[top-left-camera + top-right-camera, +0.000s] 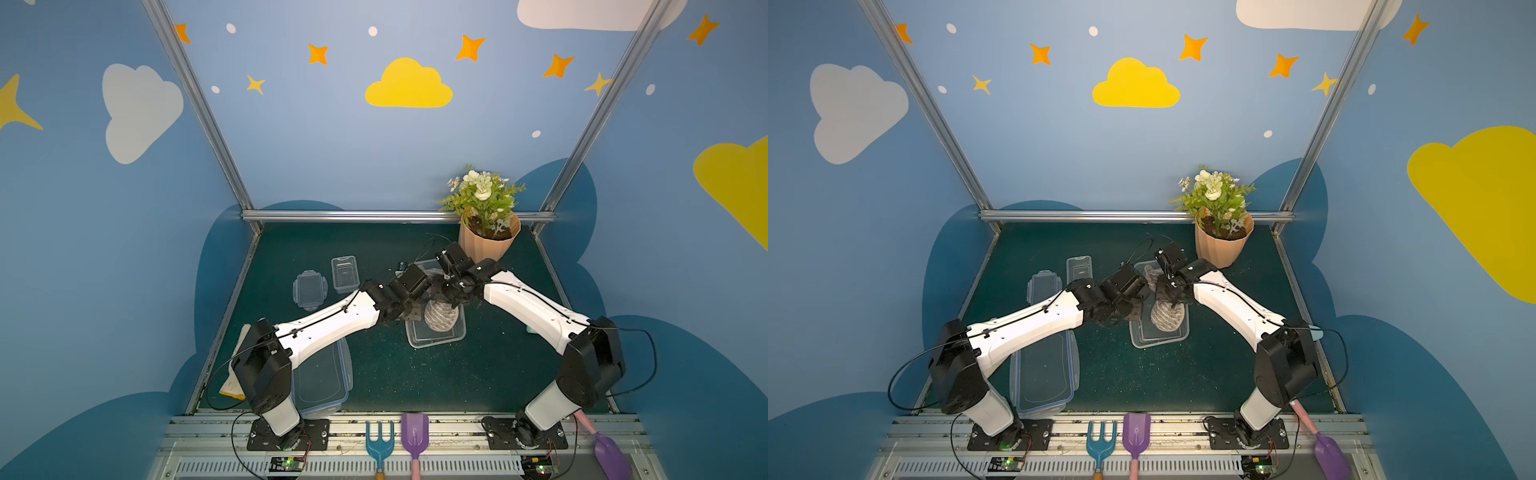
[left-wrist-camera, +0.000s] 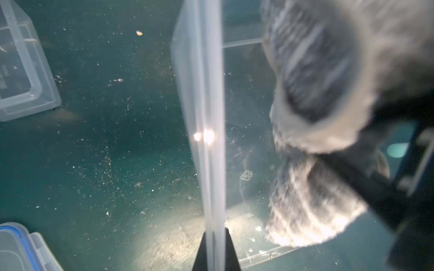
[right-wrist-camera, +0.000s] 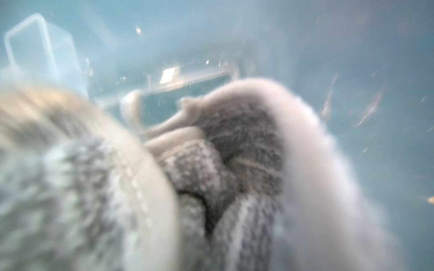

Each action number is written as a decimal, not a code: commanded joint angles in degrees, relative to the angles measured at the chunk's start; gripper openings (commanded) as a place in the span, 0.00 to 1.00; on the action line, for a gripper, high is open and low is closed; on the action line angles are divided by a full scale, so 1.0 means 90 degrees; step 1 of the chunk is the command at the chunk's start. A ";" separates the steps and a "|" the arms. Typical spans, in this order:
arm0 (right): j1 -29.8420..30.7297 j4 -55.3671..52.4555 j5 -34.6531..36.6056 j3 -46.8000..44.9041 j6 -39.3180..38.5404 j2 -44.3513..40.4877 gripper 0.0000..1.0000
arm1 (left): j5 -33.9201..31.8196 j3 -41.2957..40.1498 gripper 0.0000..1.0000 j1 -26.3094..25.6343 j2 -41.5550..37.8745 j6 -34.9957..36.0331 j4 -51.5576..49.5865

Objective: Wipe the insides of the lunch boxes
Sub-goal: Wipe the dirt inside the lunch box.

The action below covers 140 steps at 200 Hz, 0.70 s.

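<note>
The cloth is at the large lunch box's far end [image 1: 427, 267], so the robot's left gripper should push the lunch box outward while the right gripper wipes toward the lunch box's near end [image 1: 436, 338].
The large lunch box [image 1: 436, 343] [image 1: 1158, 343] is held up above mid-table, clear and open. My left gripper [image 2: 215, 231] [image 1: 409, 313] is shut on its left side wall [image 2: 206, 93], one finger inside and one outside. Inside the box lies a bunched grey striped cloth [image 1: 440, 318] [image 2: 328, 82] [image 3: 234, 164]. My right gripper [image 1: 453, 297] is shut on the cloth from above; the cloth hides its fingertips in the right wrist view. The small lunch box [image 1: 345, 272] [image 2: 21, 70] stands open, to the left and further back.
A small clip lid [image 1: 309, 289] lies beside the small box, and a large blue-trimmed lid [image 1: 324, 374] [image 2: 14, 246] under my left arm. A flower pot [image 1: 488, 241] stands behind the right arm. A blue rake [image 1: 379, 442] and purple shovel [image 1: 414, 432] lie at the front rail. Crumbs dot the mat.
</note>
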 commanded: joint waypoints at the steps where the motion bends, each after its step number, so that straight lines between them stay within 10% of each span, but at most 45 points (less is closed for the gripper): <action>1: -0.0207 0.0377 0.0661 0.0456 -0.0163 0.0295 0.00 | 0.0472 -0.0131 0.05 -0.0260 -0.0230 0.0062 -0.0378; 140: 0.1080 0.4288 -0.2031 -0.2137 0.1448 -0.0663 0.00 | 0.2473 -0.0257 0.04 0.0972 -0.0391 -0.1183 0.2029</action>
